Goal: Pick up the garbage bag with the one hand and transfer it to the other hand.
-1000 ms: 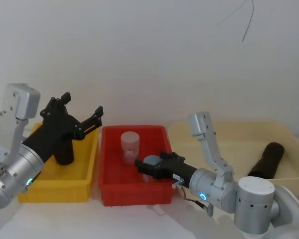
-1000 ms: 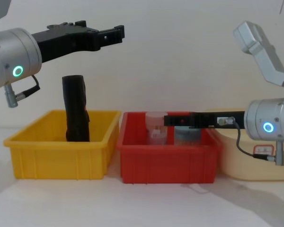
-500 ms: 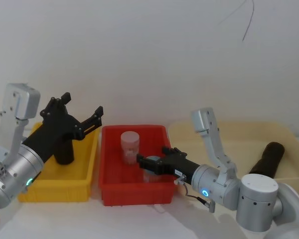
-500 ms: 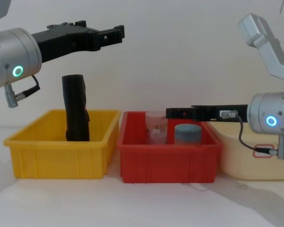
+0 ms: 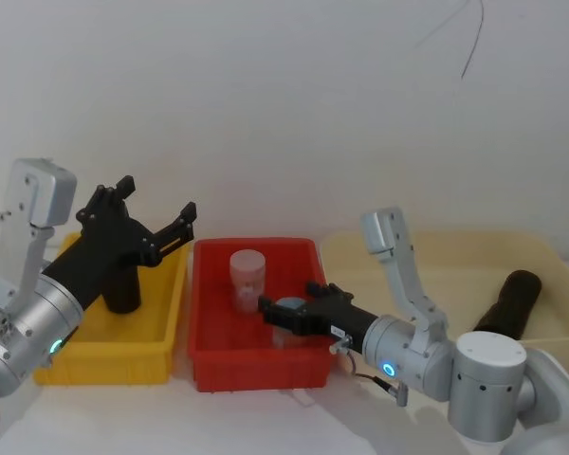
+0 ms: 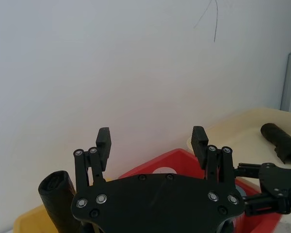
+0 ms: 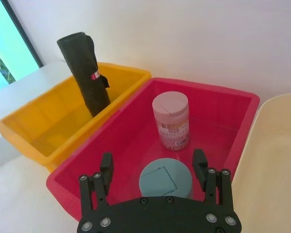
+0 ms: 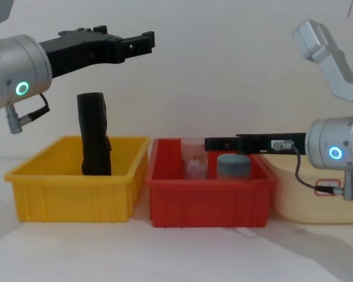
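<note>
I expect the blue-lidded jar (image 8: pixel 233 167) to stay closed when I carry it to the beige tub, because the lid's flap (image 7: pixel 158 181) sits flush in the blue lid.
The garbage bag (image 8: pixel 94 135) is a black roll standing upright at the back of the yellow bin (image 8: pixel 70 194), taller than its walls. It also shows in the right wrist view, garbage bag (image 7: pixel 85 73), and half hidden behind my left arm, garbage bag (image 5: pixel 123 296). My left gripper (image 5: pixel 156 201) hangs open above the roll, holding nothing; its fingertips (image 6: pixel 103 135) stand wide apart. Over the red bin (image 8: pixel 206 202), my right gripper (image 7: pixel 153 162) is open just above the blue-lidded jar (image 7: pixel 165 179), apart from it.
A pink-lidded clear jar (image 7: pixel 170 119) stands in the red bin behind the blue-lidded one. A second dark roll (image 5: pixel 507 303) lies in the beige tub (image 5: pixel 436 256) on the right. The three containers stand side by side along the table.
My right gripper has risen a little, from level with the blue-lidded jar's top to just above it. The left arm and the roll have not moved.
</note>
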